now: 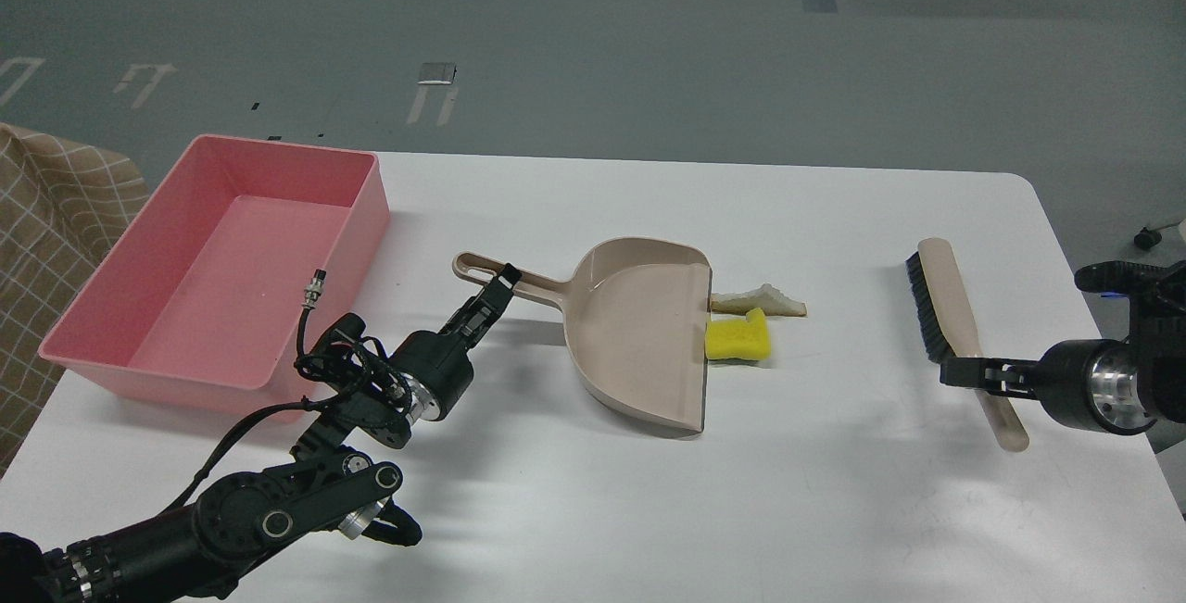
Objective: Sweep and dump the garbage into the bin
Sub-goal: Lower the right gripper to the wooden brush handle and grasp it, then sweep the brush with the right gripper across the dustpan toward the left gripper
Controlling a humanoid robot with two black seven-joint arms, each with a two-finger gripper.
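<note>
The yellow sponge (pixel 738 337) and the white bread wedge are side by side against the dustpan's low edge (pixel 707 345), so both will slide inside when I sweep.
The yellow sponge (pixel 737 339) and the white bread wedge (pixel 764 301) lie on the white table right at the open lip of the beige dustpan (pixel 639 334). The pink bin (pixel 366 214) stands at the table's left and holds nothing. My left gripper (pixel 503 279) is shut on the dustpan's long handle (pixel 533 286). My right gripper (pixel 954 371) is low over the table, its fingers open and reaching across the handle of the beige brush (pixel 945 297), just below the dark bristles.
The white table (pixel 593 492) ends close behind the bin and to the right of the brush. A checked cloth (pixel 46 242) lies beyond the table's left edge. Grey floor is behind.
</note>
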